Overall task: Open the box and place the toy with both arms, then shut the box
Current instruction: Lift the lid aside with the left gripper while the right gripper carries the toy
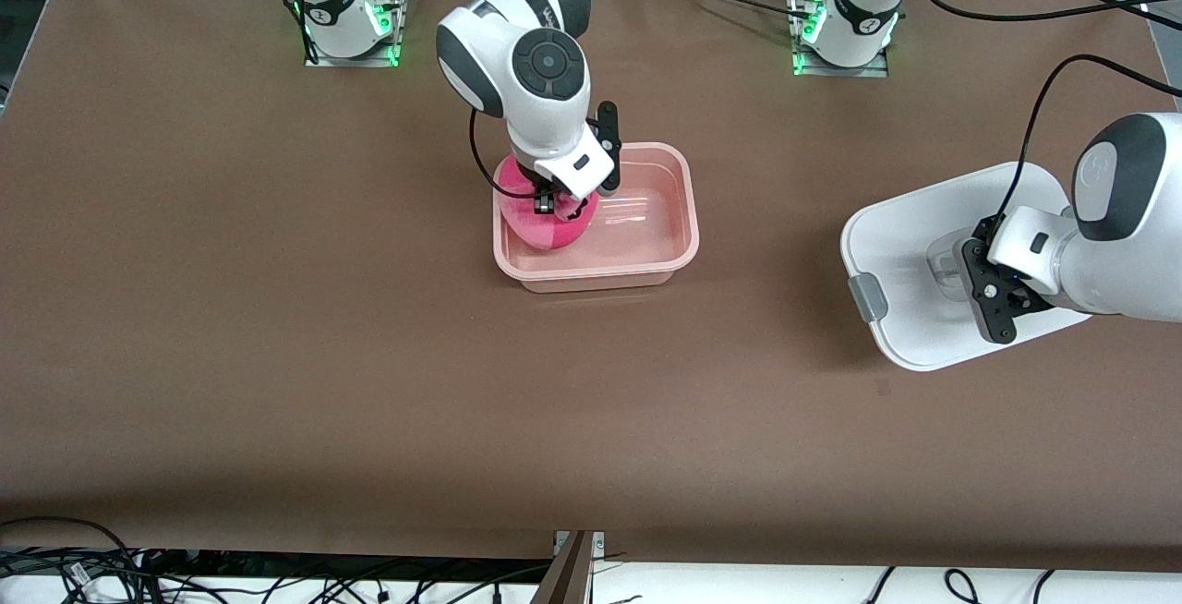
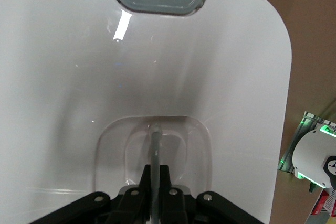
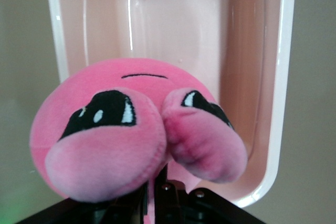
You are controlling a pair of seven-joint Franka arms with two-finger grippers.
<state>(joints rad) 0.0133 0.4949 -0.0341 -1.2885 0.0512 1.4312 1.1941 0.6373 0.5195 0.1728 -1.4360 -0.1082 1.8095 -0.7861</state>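
Note:
I should move the plush toy toward the box's middle point(image 1: 607, 232) with my right gripper and let go of it before my left gripper brings the lid, because the toy bulges over the box's rim point(image 1: 507, 177).
The pale pink box base point(image 1: 665, 258) stands open at the table's middle, without its lid. My right gripper point(image 1: 554, 205) is shut on the bright-pink plush toy point(image 1: 540, 221) and holds it above the box's end toward the right arm. In the right wrist view the toy point(image 3: 115, 129) bulges round the gripper point(image 3: 157, 187), covering part of the box's rim point(image 3: 281, 103) and sticking out past it. My left gripper point(image 1: 970, 276) is shut on the clear handle point(image 2: 156, 145) of the white lid point(image 1: 914, 235), held tilted at the left arm's end of the table. One grey clip point(image 1: 866, 297) shows on it.
Both arm bases point(image 1: 351, 13) point(image 1: 845, 27) with green lights stand along the table's edge farthest from the front camera. Cables and a metal bracket point(image 1: 577, 553) lie at the edge nearest it. The brown tabletop point(image 1: 277, 327) is bare between the box and the lid.

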